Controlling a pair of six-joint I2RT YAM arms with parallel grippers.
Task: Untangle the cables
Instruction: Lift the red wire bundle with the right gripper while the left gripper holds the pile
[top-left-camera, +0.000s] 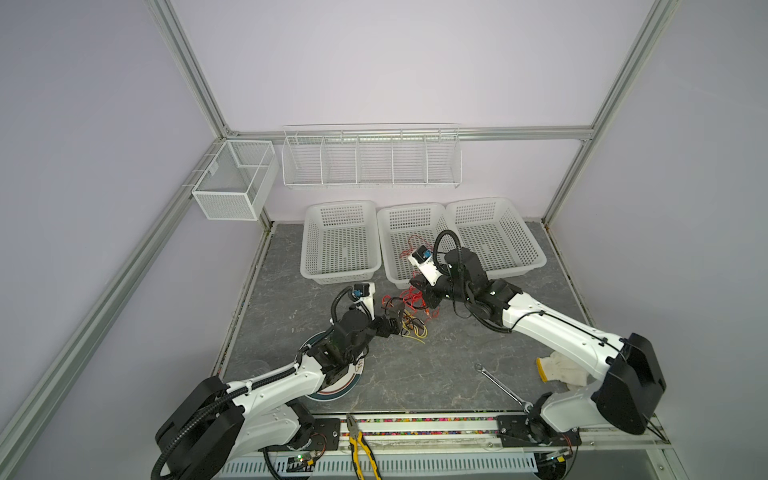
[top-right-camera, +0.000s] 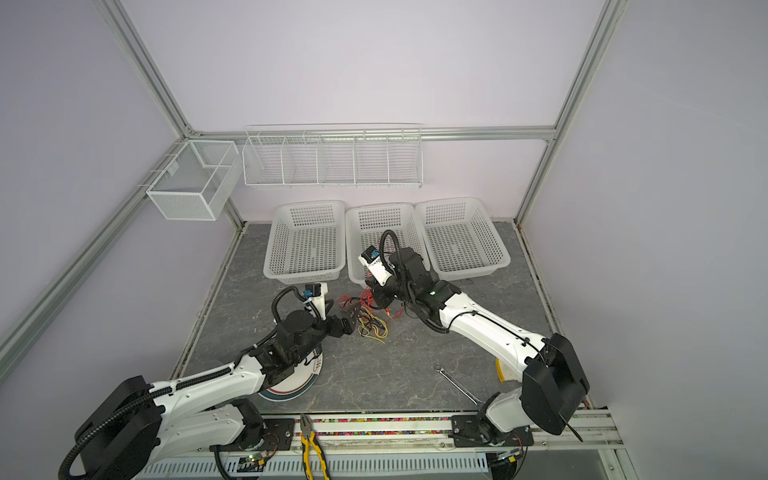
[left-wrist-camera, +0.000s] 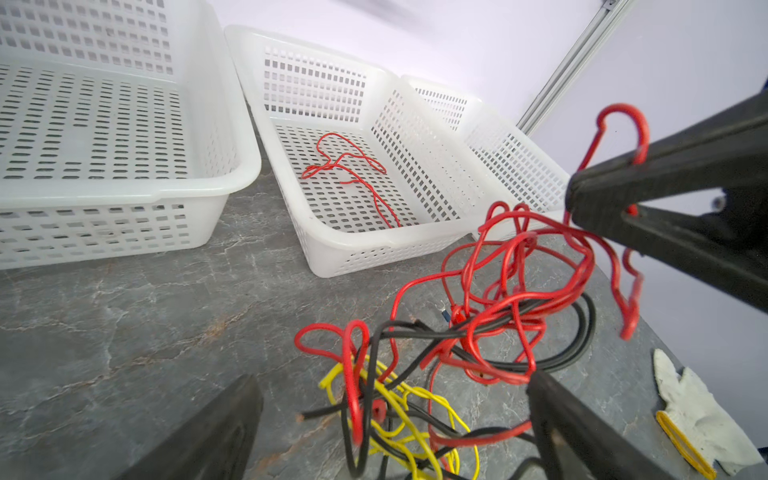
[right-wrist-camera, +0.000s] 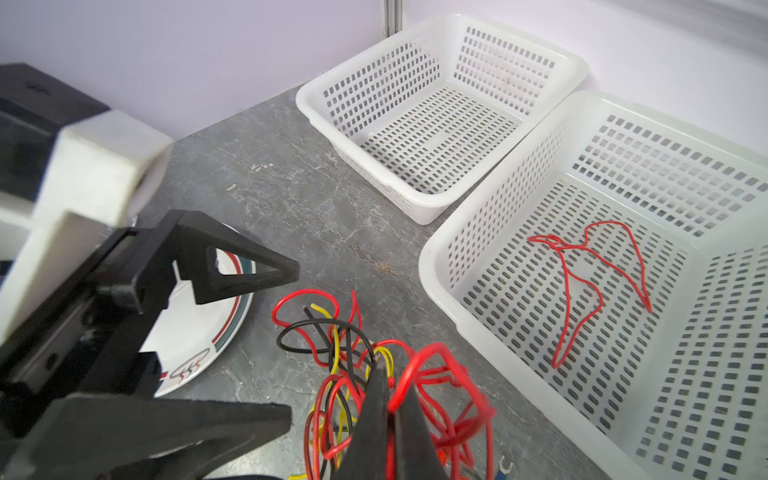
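Observation:
I should first use my left gripper to take the black cable (left-wrist-camera: 422, 332) beside the red loops hanging (left-wrist-camera: 524, 310) from my right gripper, because the black cable runs through those loops.
The cables (top-left-camera: 412, 320) lie as a tangle of red, black and yellow wires on the grey tabletop in front of the baskets, also seen in a top view (top-right-camera: 374, 323). My left gripper (left-wrist-camera: 392, 384) stands open, its fingers spread either side of the yellow and black part (left-wrist-camera: 399, 411); nothing is gripped. My right gripper (right-wrist-camera: 386, 386) is shut on a red cable (right-wrist-camera: 436, 365), lifting loops off the heap. In both top views it (top-left-camera: 419, 291) sits at the far side of the tangle, opposite the left gripper (top-left-camera: 395, 318). One separate red cable (left-wrist-camera: 353, 174) lies in the middle basket (left-wrist-camera: 374, 253).
Three white perforated baskets (top-left-camera: 316, 266) stand in a row at the back. A plate (top-left-camera: 332, 392) lies under my left arm. A wrench (top-left-camera: 498, 384), a white glove (top-left-camera: 561, 370) and yellow-handled pliers (top-left-camera: 361, 444) lie near the front edge.

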